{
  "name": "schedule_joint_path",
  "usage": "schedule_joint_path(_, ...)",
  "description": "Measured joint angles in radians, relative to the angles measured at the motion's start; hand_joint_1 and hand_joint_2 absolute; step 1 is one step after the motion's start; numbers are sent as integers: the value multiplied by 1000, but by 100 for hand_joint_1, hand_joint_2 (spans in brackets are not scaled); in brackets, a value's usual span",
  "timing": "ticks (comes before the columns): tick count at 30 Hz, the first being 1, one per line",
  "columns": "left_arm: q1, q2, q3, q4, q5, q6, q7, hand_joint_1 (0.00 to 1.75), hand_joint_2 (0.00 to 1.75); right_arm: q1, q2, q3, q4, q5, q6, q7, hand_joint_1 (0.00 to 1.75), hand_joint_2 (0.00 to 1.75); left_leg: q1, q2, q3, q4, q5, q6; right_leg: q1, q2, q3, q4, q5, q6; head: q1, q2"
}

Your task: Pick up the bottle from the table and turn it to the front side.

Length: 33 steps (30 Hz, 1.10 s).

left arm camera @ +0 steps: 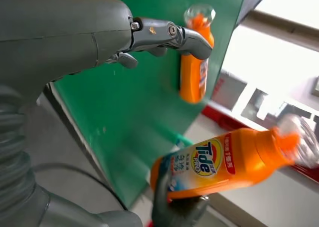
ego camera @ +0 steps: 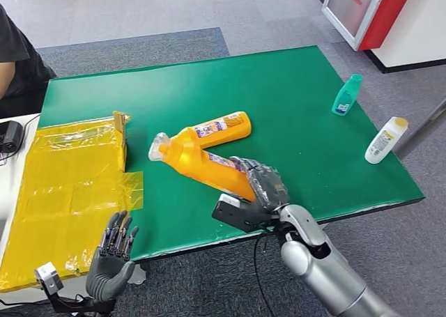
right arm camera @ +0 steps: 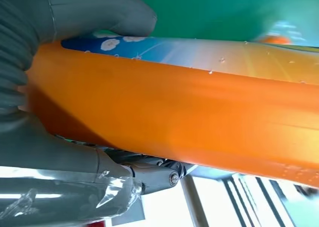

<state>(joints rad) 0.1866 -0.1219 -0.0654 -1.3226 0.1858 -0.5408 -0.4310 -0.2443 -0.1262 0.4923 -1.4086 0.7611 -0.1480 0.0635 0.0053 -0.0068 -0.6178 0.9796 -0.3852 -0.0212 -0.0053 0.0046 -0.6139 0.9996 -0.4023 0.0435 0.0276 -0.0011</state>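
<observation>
I expect the orange bottle [ego camera: 209, 167] to rest on its side with the label up when I turn it and lay it down, because the Tide label [left arm camera: 205, 158] is on a broad side of the bottle.
My right hand [ego camera: 265, 185] grips the base end of an orange Tide bottle [ego camera: 202, 160], which is lifted off the green table [ego camera: 295, 87] and tilted, its clear cap [ego camera: 157, 146] pointing left. Its thumb [right arm camera: 112, 12] and fingers wrap the orange body [right arm camera: 169, 117]. The bottle's Tide label [left arm camera: 205, 159] faces the left wrist camera, with the right hand [left arm camera: 177, 209] around the base. A second orange bottle [ego camera: 222, 127] lies flat on the table just behind it, seen again as the orange bottle [left arm camera: 193, 62]. My left hand [ego camera: 113, 253] is open, fingers [left arm camera: 169, 35] spread, off the table's front left edge.
A box wrapped in yellow tape [ego camera: 63, 184] covers the table's left end. A teal bottle [ego camera: 347, 94] and a white bottle with a yellow cap [ego camera: 385, 139] stand near the right edge. A person [ego camera: 16, 59] sits at far left; a red-and-white stand [ego camera: 368, 10] is at back right.
</observation>
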Motion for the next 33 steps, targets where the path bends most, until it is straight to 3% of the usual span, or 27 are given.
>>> schedule_joint_path(3, 2, -16, 2, -3, 120, -52, 84, 0, 175, 61, 44, -5, -27, 38, -104, -54, 175, 175, 0, 0, 0, 0, 0, 0, 0, 0, 0, 0, 0, -1, 0, 0)
schedule_joint_path(10, -1, -28, -14, -63, 172, 12, 194, 0, 175, 150, 120, 9, -13, 123, -298, -131, 175, 175, 0, 0, 0, 0, 0, -1, 0, 0, 0, 0, 0, -1, 0, 0)
schedule_joint_path(33, 1, 38, -208, -257, 56, 93, 174, 0, 175, 133, 178, 123, 258, 259, -452, -120, 175, 175, 0, 0, 0, 0, 0, -1, 0, 0, 0, 0, 0, -1, 0, 0)
